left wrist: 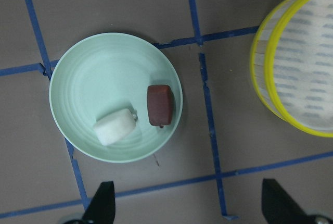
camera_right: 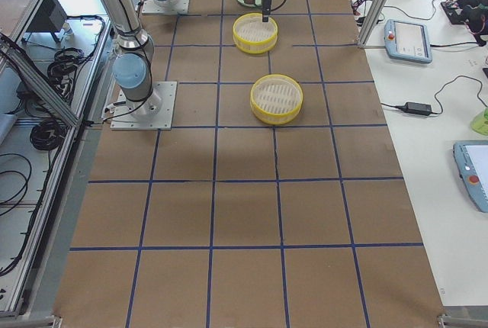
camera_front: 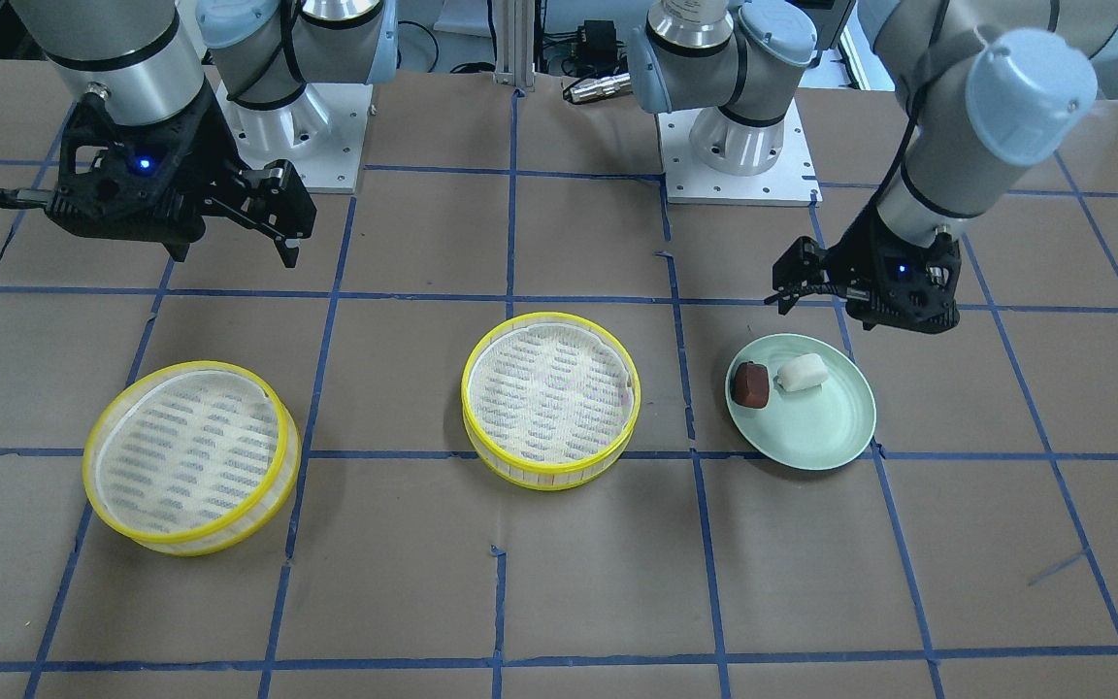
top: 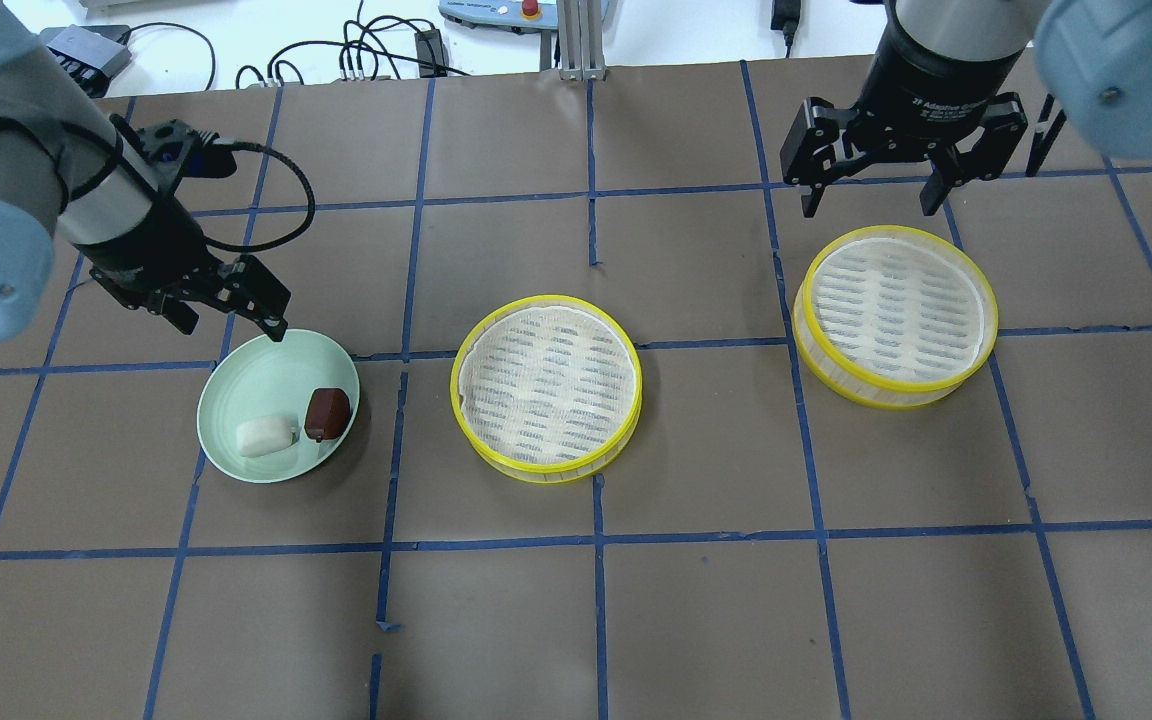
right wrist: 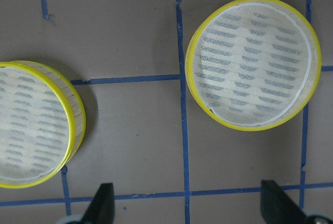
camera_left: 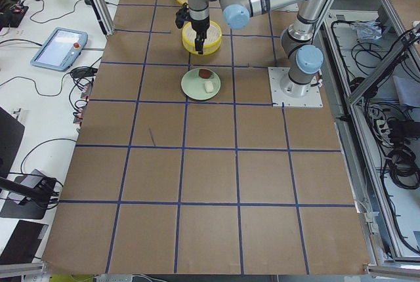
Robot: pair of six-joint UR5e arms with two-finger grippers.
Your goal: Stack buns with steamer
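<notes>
The yellow rims [camera_front: 550, 316] look equally wide, so the outer steamer tray [camera_front: 193, 456] will rest atop the middle steamer instead of nesting when I set it down.
A white bun [top: 265, 436] and a dark reddish-brown bun [top: 327, 413] lie side by side on a pale green plate [top: 271, 380]. Two empty yellow-rimmed steamer trays stand apart: one at the table's middle [top: 546, 388], one on the right [top: 894, 315]. My left gripper [top: 232, 322] is open and empty, hovering just past the plate's edge on the side nearest the arm bases. In the left wrist view the white bun [left wrist: 115, 126] and brown bun [left wrist: 160, 104] lie ahead of the open fingertips [left wrist: 101, 206]. My right gripper [top: 870, 205] is open and empty, above the table just beyond the right steamer.
The table is brown paper with a blue tape grid [top: 596, 540]. Cables and a control box [top: 526, 10] lie beyond its far edge. The two arm bases [camera_front: 739, 146] stand at the robot's side. The right wrist view shows both steamers [right wrist: 253, 62] below.
</notes>
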